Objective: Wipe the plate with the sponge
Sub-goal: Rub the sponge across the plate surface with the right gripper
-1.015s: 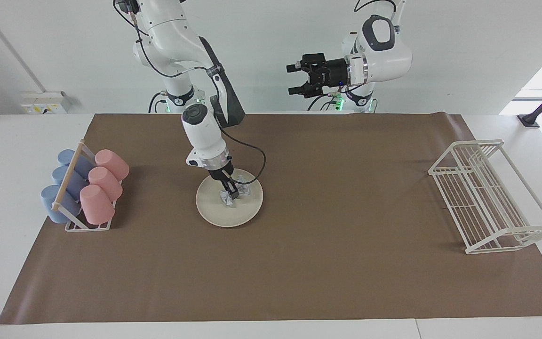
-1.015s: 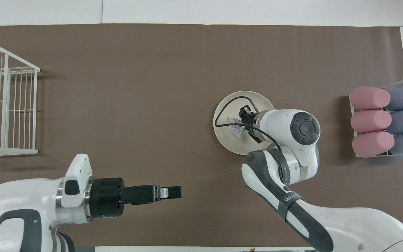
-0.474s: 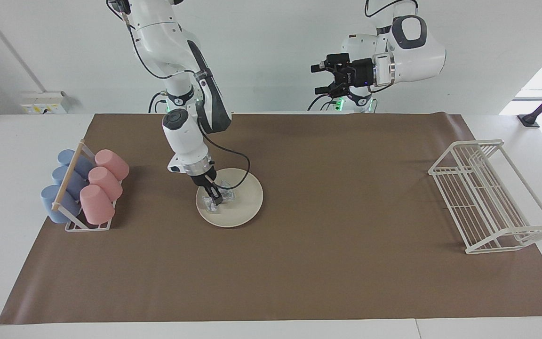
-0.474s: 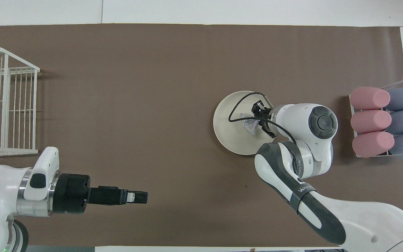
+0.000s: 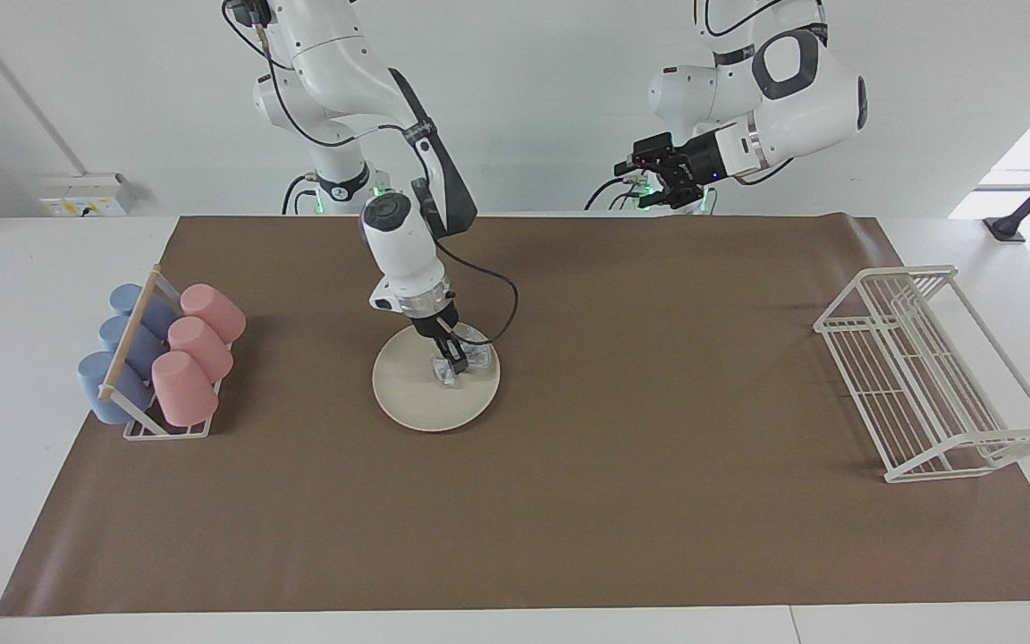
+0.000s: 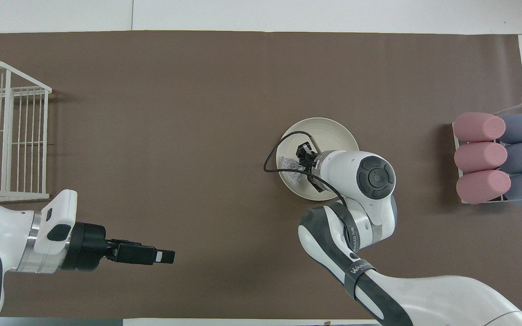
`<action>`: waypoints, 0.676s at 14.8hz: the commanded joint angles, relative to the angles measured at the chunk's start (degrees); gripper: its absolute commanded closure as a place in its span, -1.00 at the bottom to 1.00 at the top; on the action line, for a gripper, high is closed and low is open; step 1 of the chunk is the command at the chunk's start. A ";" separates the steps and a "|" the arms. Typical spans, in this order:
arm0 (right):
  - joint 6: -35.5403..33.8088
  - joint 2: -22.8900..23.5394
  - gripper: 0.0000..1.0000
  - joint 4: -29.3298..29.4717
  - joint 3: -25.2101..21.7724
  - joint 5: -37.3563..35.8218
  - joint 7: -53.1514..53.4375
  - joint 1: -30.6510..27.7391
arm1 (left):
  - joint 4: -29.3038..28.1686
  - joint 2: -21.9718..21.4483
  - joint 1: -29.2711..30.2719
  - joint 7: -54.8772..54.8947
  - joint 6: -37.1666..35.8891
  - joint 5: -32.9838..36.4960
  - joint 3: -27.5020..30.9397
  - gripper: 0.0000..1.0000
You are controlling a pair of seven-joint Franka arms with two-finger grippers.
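My left gripper will have the silvery sponge (image 6: 293, 169) bunching up and flaring out below it when I carry the sponge, because the sponge's crinkled, see-through edge (image 6: 286, 163) fans out over the plate.
The cream-white plate (image 5: 417, 398) (image 6: 331, 131) lies on the brown mat, nearer the right arm's end. On it rests the silvery sponge (image 5: 470, 360) (image 6: 288, 165), at the side of the plate toward the left arm's end. My right gripper (image 5: 454, 362) (image 6: 301, 163) comes down slanted onto the plate and is shut on the sponge, pressing it against the plate. My left gripper (image 5: 645, 174) (image 6: 168, 256) waits open and empty, high over the mat's edge by the robots.
A rack of pink and blue cups (image 5: 162, 358) (image 6: 496, 158) stands at the right arm's end of the mat. A white wire rack (image 5: 935, 371) (image 6: 7, 131) stands at the left arm's end. A black cable (image 6: 272, 156) loops from the right wrist over the plate's rim.
The right gripper dragged the sponge across the plate toward the cup rack, then back toward the left arm's end. The left arm drew back toward its base.
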 commanded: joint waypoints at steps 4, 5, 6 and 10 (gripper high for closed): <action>1.03 2.11 1.00 -1.15 0.15 0.98 -12.12 -5.70 | 2.97 1.99 1.52 -1.05 0.97 22.96 -0.49 -1.00; 0.94 2.20 1.00 -1.15 0.15 0.98 -16.42 -7.63 | 2.97 1.99 1.96 -0.96 1.41 26.82 -0.49 -1.00; 0.85 2.20 1.00 -1.15 0.15 0.98 -20.21 -9.83 | 2.97 2.08 2.22 -0.87 1.93 29.99 -0.49 -1.00; 0.85 2.20 1.00 -1.68 0.24 0.98 -24.65 -12.05 | 2.89 2.25 5.02 -1.05 3.69 37.05 -0.58 -1.00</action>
